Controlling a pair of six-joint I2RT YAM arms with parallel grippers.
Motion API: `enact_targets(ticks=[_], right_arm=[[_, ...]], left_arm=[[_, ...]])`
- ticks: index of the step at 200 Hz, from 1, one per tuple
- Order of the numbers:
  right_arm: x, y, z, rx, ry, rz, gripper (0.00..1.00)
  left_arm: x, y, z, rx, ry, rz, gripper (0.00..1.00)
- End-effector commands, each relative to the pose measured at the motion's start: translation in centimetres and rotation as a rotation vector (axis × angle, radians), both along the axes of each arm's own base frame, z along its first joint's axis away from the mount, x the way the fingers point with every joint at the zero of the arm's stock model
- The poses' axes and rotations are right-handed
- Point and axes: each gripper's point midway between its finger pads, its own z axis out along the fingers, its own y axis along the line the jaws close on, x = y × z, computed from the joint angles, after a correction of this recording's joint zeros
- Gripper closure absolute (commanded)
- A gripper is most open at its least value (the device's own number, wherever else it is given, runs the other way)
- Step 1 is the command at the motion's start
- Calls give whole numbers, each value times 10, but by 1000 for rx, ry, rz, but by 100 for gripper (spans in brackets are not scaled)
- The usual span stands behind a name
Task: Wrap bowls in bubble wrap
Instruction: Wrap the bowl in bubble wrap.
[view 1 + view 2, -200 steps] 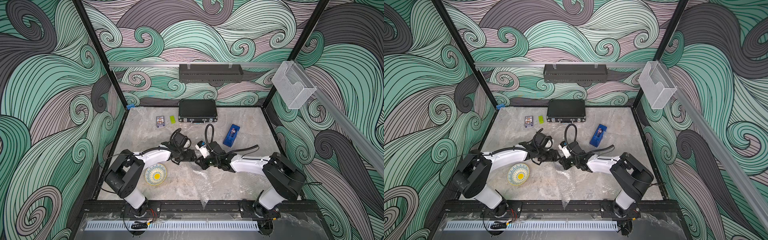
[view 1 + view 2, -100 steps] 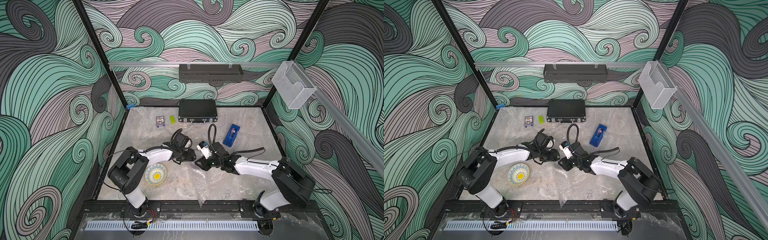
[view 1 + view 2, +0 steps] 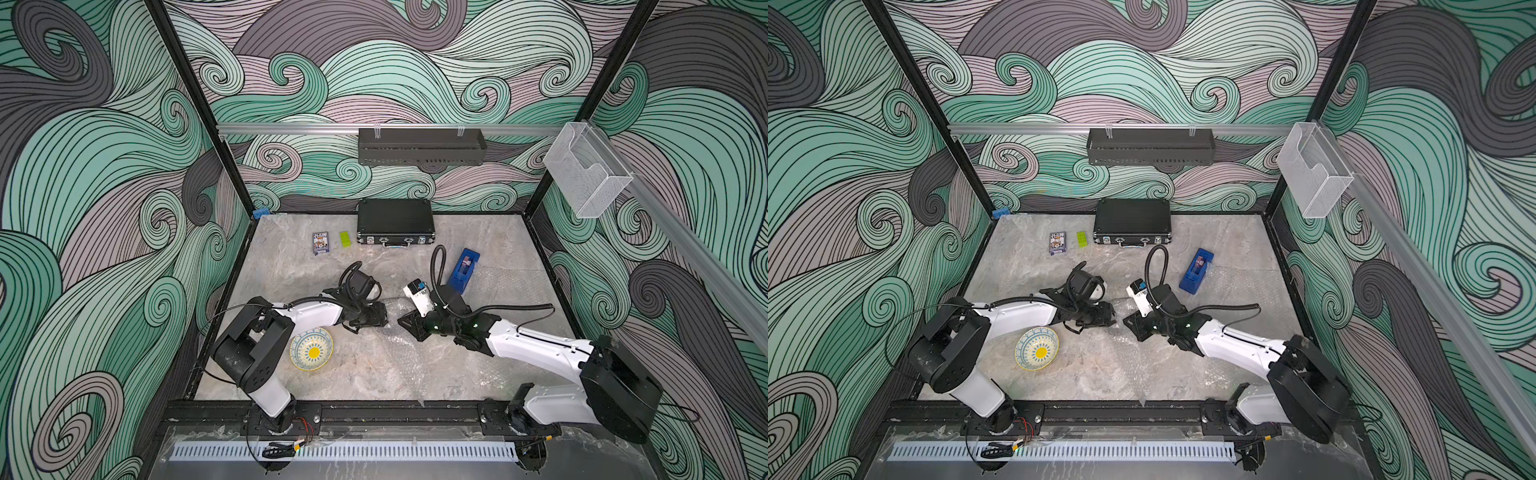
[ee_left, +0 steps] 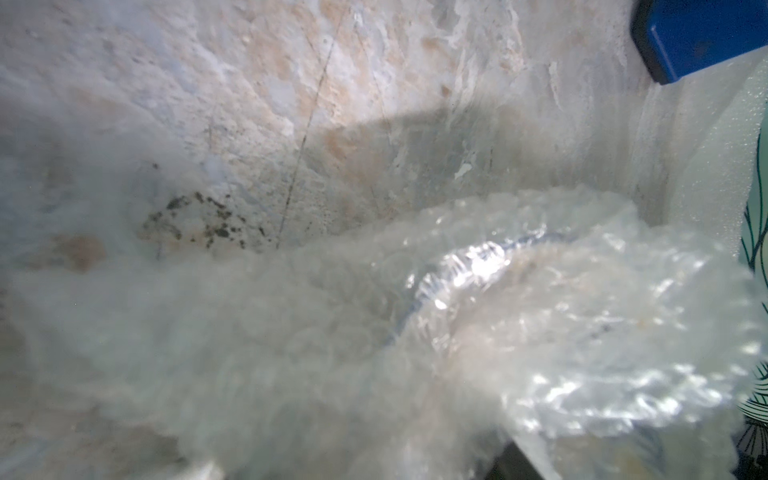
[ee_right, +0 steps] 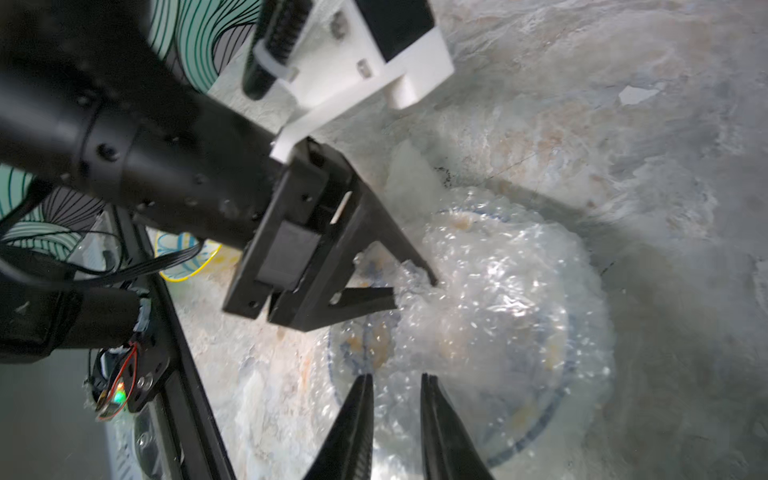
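The bubble wrap's near end [image 3: 419, 385] is trailing loose from the bowl, so my left gripper needs to hold the bubble wrap's fold [image 5: 414, 281] there while my right gripper goes to that end.
A bowl with a blue rim [image 5: 540, 415] sits mid-table under crinkled clear bubble wrap [image 5: 498, 291], seen in a top view as a shiny bundle [image 3: 395, 309]. My left gripper [image 5: 415, 291] reaches in from the left and is open around a bunched fold of the wrap above the bowl. My right gripper [image 5: 397, 378] faces it over the bowl's near side, its fingers a narrow gap apart with wrap between them. Bubble wrap [image 4: 415, 332] fills the left wrist view and hides that gripper's jaws. A cream bowl with a yellow rim [image 3: 311, 348] lies bare beside the left arm.
A blue box [image 3: 463, 270] lies just behind the right gripper. A black case [image 3: 395, 222], a card pack [image 3: 320, 242] and a green block [image 3: 344, 240] sit at the back. More bubble wrap [image 3: 503, 282] lies flat at the right.
The right arm has lifted its gripper higher, its elbow swinging right. Its jaws opened and narrowed again on the wrap. The left jaws have closed in on the fold.
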Motion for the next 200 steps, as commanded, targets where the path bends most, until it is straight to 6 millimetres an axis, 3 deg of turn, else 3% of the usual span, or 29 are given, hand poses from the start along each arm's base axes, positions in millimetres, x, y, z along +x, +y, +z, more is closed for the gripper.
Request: enact_targets(ticks=[1, 70, 112, 125, 143, 158, 174, 200], right_arm=[[14, 6, 2, -12, 11, -29, 78], [8, 27, -40, -33, 140, 48, 86], [-1, 28, -48, -34, 151, 83, 86], [-3, 30, -48, -22, 152, 94, 86], [-6, 33, -48, -9, 160, 113, 85], [-7, 33, -48, -10, 164, 118, 84], [-8, 34, -48, -9, 165, 123, 84], [-7, 31, -49, -20, 162, 112, 83]], left_arm=[[-5, 13, -5, 52, 10, 21, 46], [-8, 18, 5, 52, -22, 20, 45], [-7, 29, 31, 46, -96, 57, 26], [-7, 23, 46, 0, -126, 41, 22], [-7, 16, 52, -28, -123, 16, 20], [-5, 11, 52, -42, -116, -2, 18], [-7, 10, 31, -5, -57, -17, 19], [-13, 11, 6, 23, 6, -24, 31]])
